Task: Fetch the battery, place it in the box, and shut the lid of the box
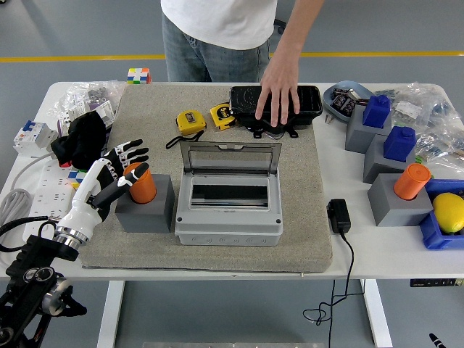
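My gripper will lift the orange cylinder [143, 186], and I expect the cylinder to slide out of a round socket, because it stands sunk in the grey block [144, 202].
A black box [310, 102] lies at the far edge of the grey mat [304, 239]. A person stands behind it and rests one hand [278, 94] flat on its top. In the mat's middle sits the grey box [228, 221], its clear lid [230, 158] standing up at the back. My left hand [129, 165] is left of the box with its fingers spread, holding nothing. It sits against an orange cylinder [144, 188] that stands in a grey block [148, 212]. The black box is far from this hand. My right hand is almost out of view.
Two yellow tape measures [190, 120] lie left of the black box. A black power adapter [338, 214] and its cable sit right of the mat. Grey blocks with blue and orange pieces [411, 181] and a blue bin [433, 235] fill the right side. A black cloth [83, 138] lies at the left.
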